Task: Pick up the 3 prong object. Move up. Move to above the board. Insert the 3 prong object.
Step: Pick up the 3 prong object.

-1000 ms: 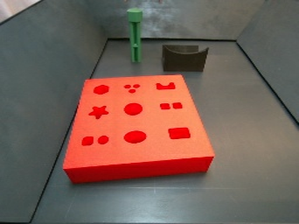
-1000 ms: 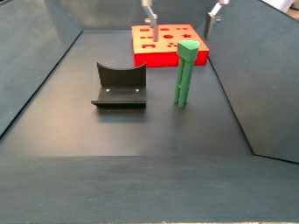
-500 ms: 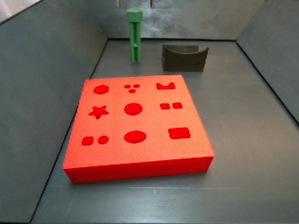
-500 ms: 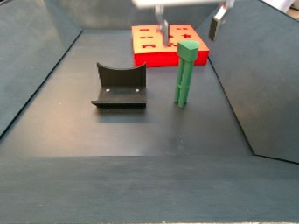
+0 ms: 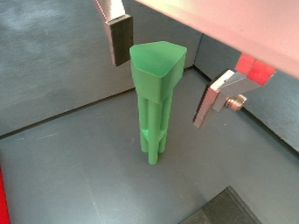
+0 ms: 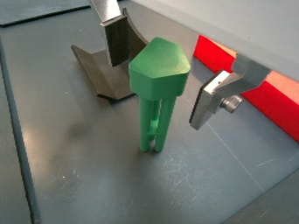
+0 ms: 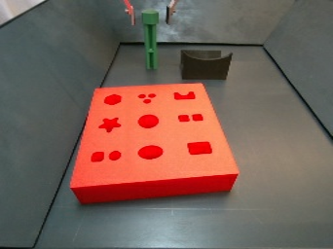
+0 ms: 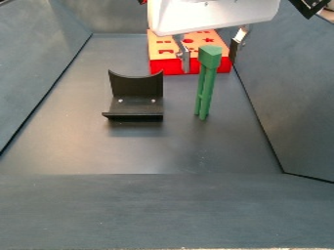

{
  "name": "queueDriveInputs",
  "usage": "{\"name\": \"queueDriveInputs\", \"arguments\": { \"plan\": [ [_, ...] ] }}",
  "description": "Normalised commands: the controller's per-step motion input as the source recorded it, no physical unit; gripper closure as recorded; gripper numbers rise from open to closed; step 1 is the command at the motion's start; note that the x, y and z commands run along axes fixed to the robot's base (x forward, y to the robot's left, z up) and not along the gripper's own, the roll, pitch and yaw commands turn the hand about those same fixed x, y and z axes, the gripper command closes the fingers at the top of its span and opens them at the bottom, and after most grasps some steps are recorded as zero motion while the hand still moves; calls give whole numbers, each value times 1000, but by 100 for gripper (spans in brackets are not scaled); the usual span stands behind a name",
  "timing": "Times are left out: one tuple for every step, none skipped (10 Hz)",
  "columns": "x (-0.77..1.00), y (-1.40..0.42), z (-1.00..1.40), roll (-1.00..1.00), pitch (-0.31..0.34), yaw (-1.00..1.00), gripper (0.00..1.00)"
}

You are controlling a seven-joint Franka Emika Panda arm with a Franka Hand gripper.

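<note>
I expect the green prongs (image 7: 151, 54) to slide straight down into the board's cluster of small round holes (image 7: 147, 97) when I insert them, because the holes match the prongs' triangular spacing.
The 3 prong object (image 7: 151, 41) is a slim green peg with a wider blocky top. It stands upright on the dark floor at the far end, beside the fixture (image 7: 204, 63). My gripper (image 7: 151, 13) is open and straddles the peg's top. In both wrist views the silver fingers (image 5: 117, 39) (image 6: 114, 39) stand apart from the green top (image 5: 158, 63) (image 6: 158, 70) on either side, with gaps. The red board (image 7: 150, 141) with its cut-out holes lies flat nearer the camera. In a side view (image 8: 167, 44) it shows behind the peg (image 8: 205, 88).
The dark fixture (image 8: 133, 96) stands close beside the peg and also shows in a wrist view (image 6: 103, 68). Grey walls enclose the floor on both sides and behind the peg. A red board edge (image 6: 251, 74) shows past one finger.
My gripper has come down over the peg. Its open fingers now flank the peg's top. The peg and board have not moved.
</note>
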Motion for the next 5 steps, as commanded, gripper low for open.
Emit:
{"name": "queueDriveInputs", "arguments": {
  "plan": [
    [-3,-20,-40,0,0,0,0],
    [0,-97,-211,70,0,3,0],
    [0,0,-211,74,37,0,0],
    [0,0,0,0,0,0,100],
    [0,0,0,0,0,0,100]
  ]
}}
